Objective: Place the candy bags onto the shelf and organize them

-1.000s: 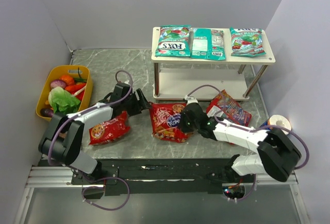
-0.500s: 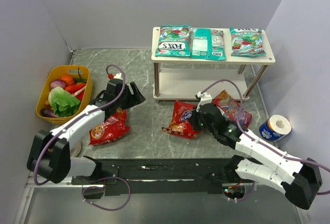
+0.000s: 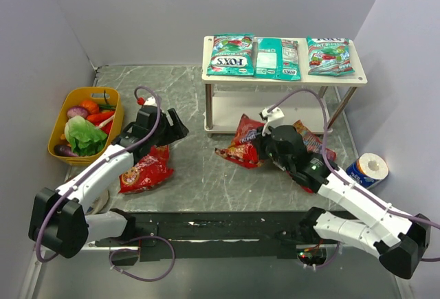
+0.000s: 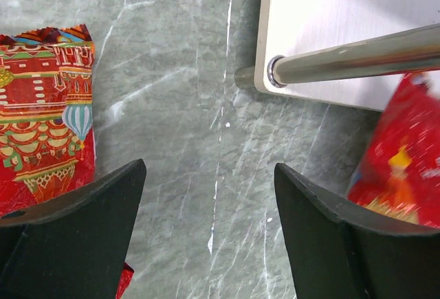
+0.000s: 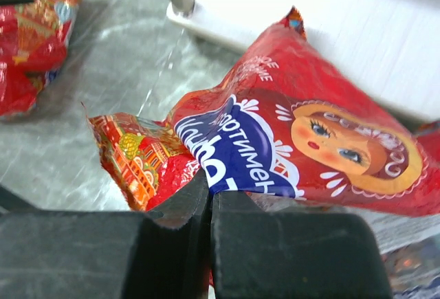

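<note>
My right gripper goes on moving the bag forward until the red candy bag's loose end, pointing at the shelf's empty lower board, rests there, before it lets go.
Three teal-green candy bags lie side by side on the top board of the shelf. My right gripper is shut on the edge of a red candy bag, which hangs crumpled just in front of the shelf's lower board. A second red bag lies on the table partly under the right arm. The third red bag lies at the left. Beside that bag's far end my left gripper stands open over bare table, pointing at the shelf's left front leg.
A yellow tub of toy vegetables stands at the left wall. A blue-and-white roll sits at the right, near the right arm. Grey walls close in the table on the left, back and right.
The right gripper has carried its red bag right and back, up to the shelf's lower tier. The left gripper has drifted left and farther back, away from the middle of the table.
</note>
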`<state>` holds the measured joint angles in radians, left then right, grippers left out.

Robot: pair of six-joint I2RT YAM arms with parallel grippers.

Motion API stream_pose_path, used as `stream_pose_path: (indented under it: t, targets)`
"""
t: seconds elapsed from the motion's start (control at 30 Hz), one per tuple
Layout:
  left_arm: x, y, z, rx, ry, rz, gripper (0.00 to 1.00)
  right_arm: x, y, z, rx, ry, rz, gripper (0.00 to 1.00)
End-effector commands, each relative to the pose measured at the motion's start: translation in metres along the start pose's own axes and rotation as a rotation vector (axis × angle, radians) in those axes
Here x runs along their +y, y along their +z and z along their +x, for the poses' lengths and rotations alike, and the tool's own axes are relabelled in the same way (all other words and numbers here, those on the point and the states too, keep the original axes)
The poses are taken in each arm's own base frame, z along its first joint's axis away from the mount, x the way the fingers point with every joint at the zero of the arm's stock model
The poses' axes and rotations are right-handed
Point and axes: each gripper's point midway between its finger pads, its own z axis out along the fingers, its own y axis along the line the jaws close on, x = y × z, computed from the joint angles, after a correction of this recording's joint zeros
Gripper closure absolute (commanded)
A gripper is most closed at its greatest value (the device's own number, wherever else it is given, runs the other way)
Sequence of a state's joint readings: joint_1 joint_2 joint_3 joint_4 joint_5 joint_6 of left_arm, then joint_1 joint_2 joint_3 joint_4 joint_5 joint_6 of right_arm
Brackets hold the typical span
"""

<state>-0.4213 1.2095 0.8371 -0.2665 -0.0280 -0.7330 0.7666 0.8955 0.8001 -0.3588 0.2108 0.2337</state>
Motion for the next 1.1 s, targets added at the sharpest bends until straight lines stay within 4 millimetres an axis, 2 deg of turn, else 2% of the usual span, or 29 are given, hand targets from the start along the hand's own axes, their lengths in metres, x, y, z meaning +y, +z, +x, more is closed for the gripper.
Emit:
stream_pose_path:
  t: [0.0,0.17,0.2,0.27,0.47,0.73,0.93,1.07]
  targets:
    - [-0.014,-0.014,-0.022,-0.062,0.019,0.025,0.18,0.003,-0.015,-0.11,-0.345,-0.011,0.006,1.0]
    - [-0.017,-0.016,-0.021,-0.056,0.008,0.044,0.18,0.003,-0.005,-0.127,-0.399,-0.03,-0.039,1.0]
    - [-0.018,-0.017,-0.02,-0.053,0.006,0.05,0.18,-0.003,-0.001,-0.129,-0.415,-0.028,-0.036,1.0]
    - [-0.018,-0.016,-0.017,-0.039,0.003,0.052,0.18,0.001,0.008,-0.13,-0.42,-0.035,-0.084,1.0]
    - [-0.018,-0.015,-0.014,-0.023,-0.004,0.05,0.18,-0.009,0.038,-0.126,-0.417,-0.06,-0.109,1.0]
    - [-0.019,-0.016,-0.011,-0.008,-0.002,0.058,0.17,-0.01,0.066,-0.137,-0.445,-0.075,-0.123,1.0]
    - [-0.019,-0.015,-0.007,-0.001,-0.014,0.065,0.17,-0.021,0.094,-0.12,-0.389,-0.07,-0.106,1.0]
    - [-0.018,-0.014,-0.007,-0.003,-0.017,0.066,0.17,-0.033,0.109,-0.094,-0.318,-0.035,-0.071,1.0]
